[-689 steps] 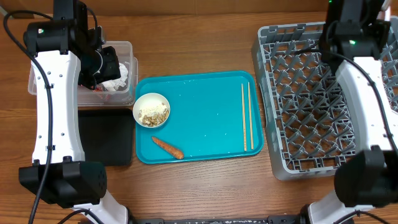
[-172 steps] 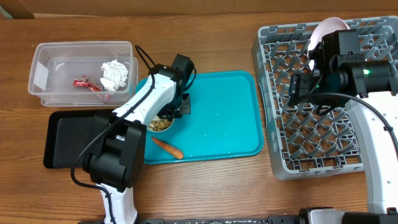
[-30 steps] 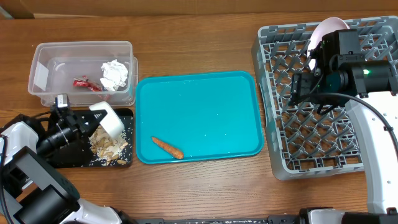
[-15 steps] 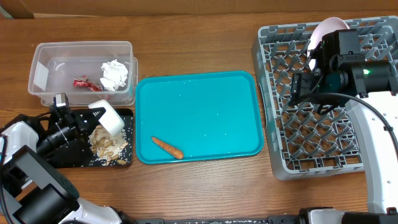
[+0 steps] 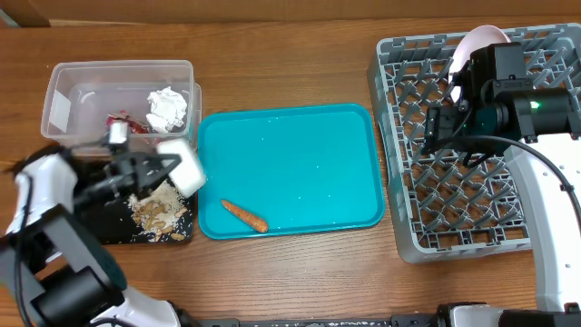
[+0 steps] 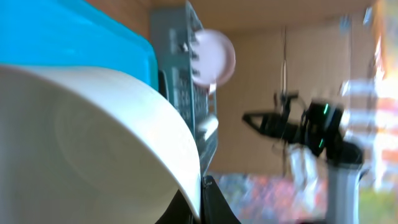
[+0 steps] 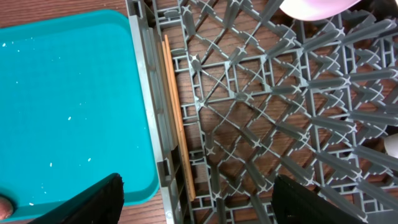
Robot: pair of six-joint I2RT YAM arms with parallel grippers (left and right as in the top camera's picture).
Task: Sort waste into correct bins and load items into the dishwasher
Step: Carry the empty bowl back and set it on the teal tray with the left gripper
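Note:
My left gripper carries on carrying the white bowl [image 5: 187, 170] to the teal tray's middle [image 5: 290, 156] until it rests on the tray, because the bowl is empty and that spot is clear.
My left gripper [image 5: 166, 167] is shut on the rim of a small white bowl [image 5: 186, 170], held tilted above the gap between the black tray [image 5: 95, 229] and the teal tray. In the left wrist view the bowl [image 6: 93, 143] fills the lower left of the frame and a dark fingertip [image 6: 214, 202] pinches its edge. Beige rice scraps [image 5: 159, 211] lie in the black tray. The clear tub [image 5: 68, 100] holds a crumpled tissue [image 5: 166, 107] and a red wrapper [image 5: 123, 121]. A carrot piece [image 5: 243, 214] lies on the teal tray [image 5: 300, 154]. My right gripper [image 7: 199, 205] hangs open over the grey rack [image 5: 472, 200], above the chopsticks [image 7: 178, 130].
A pale pink plate [image 5: 474, 44] stands upright at the rack's far edge; it also shows in the right wrist view as the plate [image 7: 317, 6]. The teal tray [image 7: 68, 99] lies just left of the rack wall. Bare wooden table surrounds the containers.
My left gripper has swung the bowl to the right, from the right end of the black tray toward the teal tray's edge. The right arm has come down over the rack.

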